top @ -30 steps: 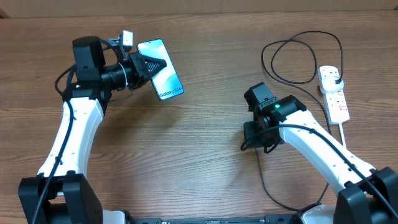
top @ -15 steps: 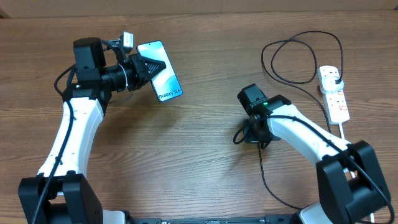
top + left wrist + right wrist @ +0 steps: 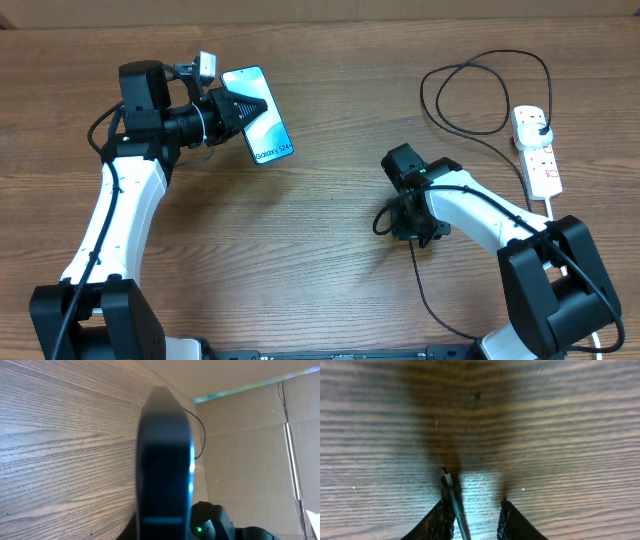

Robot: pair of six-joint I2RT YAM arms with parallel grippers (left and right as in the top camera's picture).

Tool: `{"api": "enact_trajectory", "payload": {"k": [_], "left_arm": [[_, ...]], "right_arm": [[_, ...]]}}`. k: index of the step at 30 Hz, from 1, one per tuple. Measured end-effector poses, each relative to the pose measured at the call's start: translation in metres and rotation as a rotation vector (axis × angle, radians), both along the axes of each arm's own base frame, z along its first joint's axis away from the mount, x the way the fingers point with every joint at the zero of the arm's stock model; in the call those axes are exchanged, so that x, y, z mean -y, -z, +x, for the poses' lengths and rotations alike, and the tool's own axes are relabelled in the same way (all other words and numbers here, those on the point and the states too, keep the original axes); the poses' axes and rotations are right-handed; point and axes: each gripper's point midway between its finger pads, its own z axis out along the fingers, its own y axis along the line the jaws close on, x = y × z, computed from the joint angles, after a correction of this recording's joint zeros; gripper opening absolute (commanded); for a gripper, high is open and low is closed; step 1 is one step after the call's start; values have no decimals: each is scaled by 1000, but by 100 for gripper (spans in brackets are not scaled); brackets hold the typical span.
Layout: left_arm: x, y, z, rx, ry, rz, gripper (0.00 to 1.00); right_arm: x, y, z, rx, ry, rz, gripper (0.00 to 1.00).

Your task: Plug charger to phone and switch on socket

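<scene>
My open right gripper has the charger's connector (image 3: 451, 490) lying slanted against one finger, so I should center the gripper and line it up before closing behind the metal tip.
My left gripper (image 3: 243, 106) is shut on the phone (image 3: 262, 127) and holds it above the table at the far left, its cyan screen facing up. In the left wrist view the phone (image 3: 165, 460) shows edge-on as a dark slab. The charger (image 3: 421, 95) loops from its white plug (image 3: 537, 122) in the socket (image 3: 540, 160) to my right gripper (image 3: 404, 216) at mid-table. That gripper (image 3: 472, 505) points down at the wood and is open. The charger's connector tip (image 3: 447, 478) lies on the table against the left finger, well apart from the right one.
The socket's thick white cord (image 3: 549, 205) runs toward the front right. A cardboard wall (image 3: 250, 435) stands behind the table. Bare wood (image 3: 320, 250) lies between the two arms.
My right gripper has shifted a little left and its jaws have parted, letting go of the charger's connector end. The left arm and phone have not moved.
</scene>
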Motion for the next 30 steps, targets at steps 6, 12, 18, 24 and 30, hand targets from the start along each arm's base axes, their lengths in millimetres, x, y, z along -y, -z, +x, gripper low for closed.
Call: {"api": "enact_trajectory", "payload": {"k": [6,12,18,24,30], "left_arm": [[0,0,0,-1,1,1,5],[0,1,-1,-4,1,1,5],[0,1,-1,-8,1,1,5],[0,1,-1,-8,1,1,4],[0,1,-1,-8,1,1,5]], "right_arm": [[-4,1,-4,-20,-34,27,48],[-10,2,-7,-39,-64,66,29],[-11,2,-8,-44,-70,74,26],[-10,3,-12,-60,-69,71,25],[-13,5,-9,-31,-100,96,23]]}}
